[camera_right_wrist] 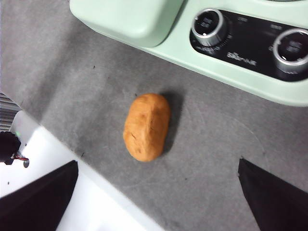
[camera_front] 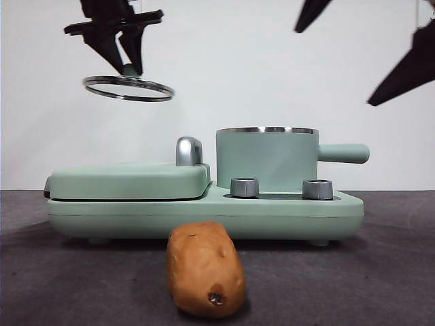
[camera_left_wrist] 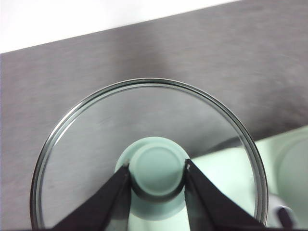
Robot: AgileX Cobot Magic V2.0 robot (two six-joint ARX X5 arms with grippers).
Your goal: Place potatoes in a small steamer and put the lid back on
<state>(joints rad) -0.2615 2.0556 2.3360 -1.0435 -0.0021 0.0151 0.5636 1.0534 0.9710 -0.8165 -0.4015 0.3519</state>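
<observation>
The stubby orange-brown potato (camera_front: 206,269) will come to rest fully below the steamer's rim when the robot lowers it in, because the steamer's sides (camera_front: 267,160) are tall and the steamer's opening is wide.
An orange-brown potato (camera_front: 205,269) (camera_right_wrist: 147,126) lies on the dark table in front of the appliance, a dark pit at its near end. The mint-green pot (camera_front: 266,159) stands uncovered on the appliance's right side, its stubby handle pointing right. High at the upper left, the glass lid (camera_front: 128,87) (camera_left_wrist: 144,144) hangs level in the air, with my left gripper (camera_front: 129,68) (camera_left_wrist: 157,167) shut on its mint-green knob. My right gripper (camera_front: 380,54) (camera_right_wrist: 156,192) hovers open at the upper right, well above the potato, with nothing between its jaws.
The flat mint-green griddle (camera_front: 129,182) with a chrome handle (camera_front: 189,151) sits closed on the appliance's left half. Two steel dials (camera_front: 245,187) (camera_right_wrist: 208,26) line the appliance's front. A white edge (camera_right_wrist: 57,192) borders the table near the potato.
</observation>
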